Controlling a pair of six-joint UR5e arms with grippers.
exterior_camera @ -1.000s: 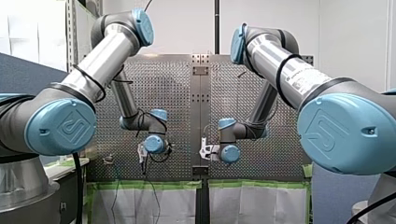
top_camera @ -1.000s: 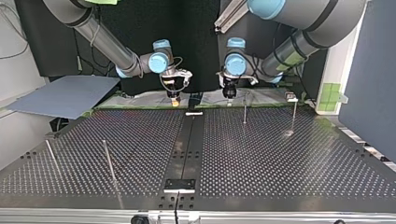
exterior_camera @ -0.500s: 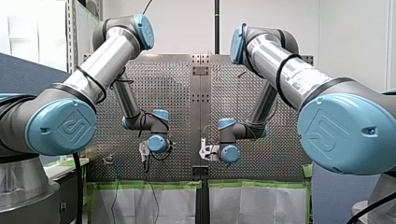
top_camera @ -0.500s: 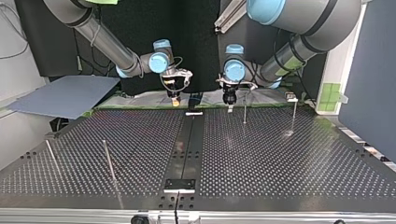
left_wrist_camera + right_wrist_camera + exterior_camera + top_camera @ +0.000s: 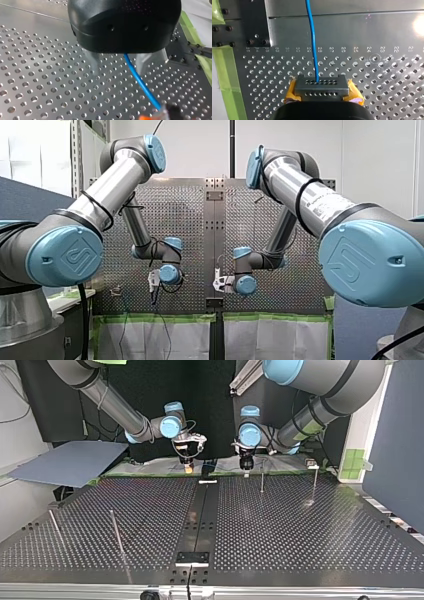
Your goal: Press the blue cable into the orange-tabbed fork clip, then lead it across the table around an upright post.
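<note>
My gripper holds the slim blue cable (image 5: pixel 313 37) curving gently from the grey perforated tips (image 5: pixel 321 86), so the cable will bend sideways in a smooth arc when I carry it.
A blue cable (image 5: pixel 140 83) runs from between the blurred metal fingers (image 5: pixel 93 63) of my black left gripper (image 5: pixel 117 72), which stand apart on either side of it. It leads down to an orange-tabbed part (image 5: pixel 145 117) that is cut off at the view's edge. In the right wrist view the blue cable (image 5: pixel 312 37) comes out of the grey perforated tips of my right gripper (image 5: pixel 321 87), shut on it, with yellow pads at both sides. Both grippers hang low over the far edge in the top view: left gripper (image 5: pixel 245 471), right gripper (image 5: pixel 188 467).
Thin upright posts stand on the perforated table (image 5: pixel 280 525): one (image 5: pixel 261 480) beside my left gripper, one (image 5: pixel 314 482) further out, and two (image 5: pixel 116 532) at the top view's left. A blue-grey sheet (image 5: pixel 70 462) lies off the table's corner.
My left arm has lowered and shifted a little toward the top view's left, nearer the middle strip. Its fingers now look blurred. My right arm has not moved.
</note>
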